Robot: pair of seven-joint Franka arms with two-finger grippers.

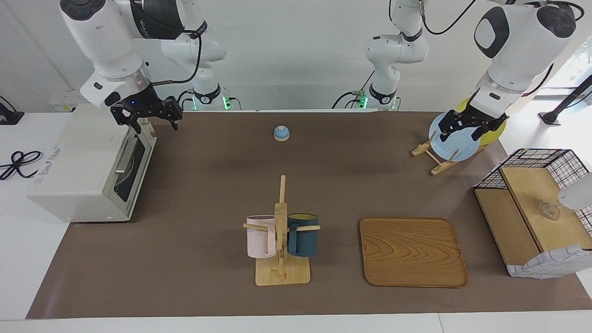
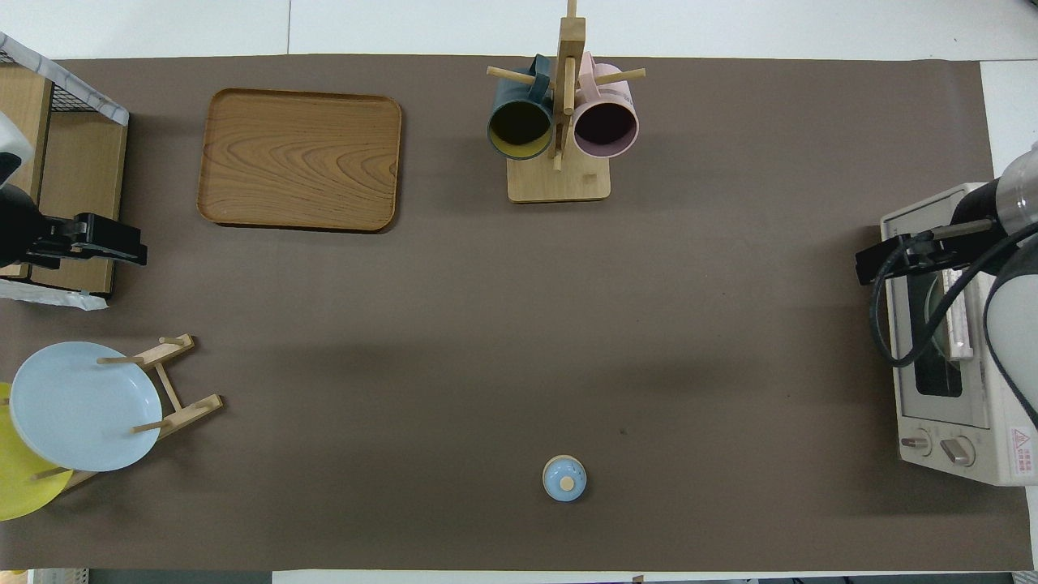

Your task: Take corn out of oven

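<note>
My gripper will make the oven door (image 2: 937, 375) swing down and lie flat when it pulls the door, because the metal bar handle (image 2: 959, 329) runs along the door's top edge.
The off-white oven (image 1: 78, 171) stands at the right arm's end of the table, and it also shows in the overhead view (image 2: 957, 430). Its dark glass door (image 1: 132, 173) with the metal bar handle (image 1: 124, 159) looks closed. The corn is hidden; I see no yellow cob. My right gripper (image 1: 155, 126) is open and empty, hovering at the top edge of the oven door, and it also shows in the overhead view (image 2: 872, 264). My left gripper (image 1: 462, 135) is open and empty, raised over the plate rack at the left arm's end, and it also shows in the overhead view (image 2: 134, 247).
A wooden rack holds a blue plate (image 1: 455, 141) and a yellow plate (image 1: 495, 134). A wire-and-wood basket (image 1: 532, 203) stands beside it. A wooden tray (image 1: 411, 252), a mug stand (image 1: 281, 240) with two mugs, and a small blue knobbed piece (image 1: 281, 133) sit mid-table.
</note>
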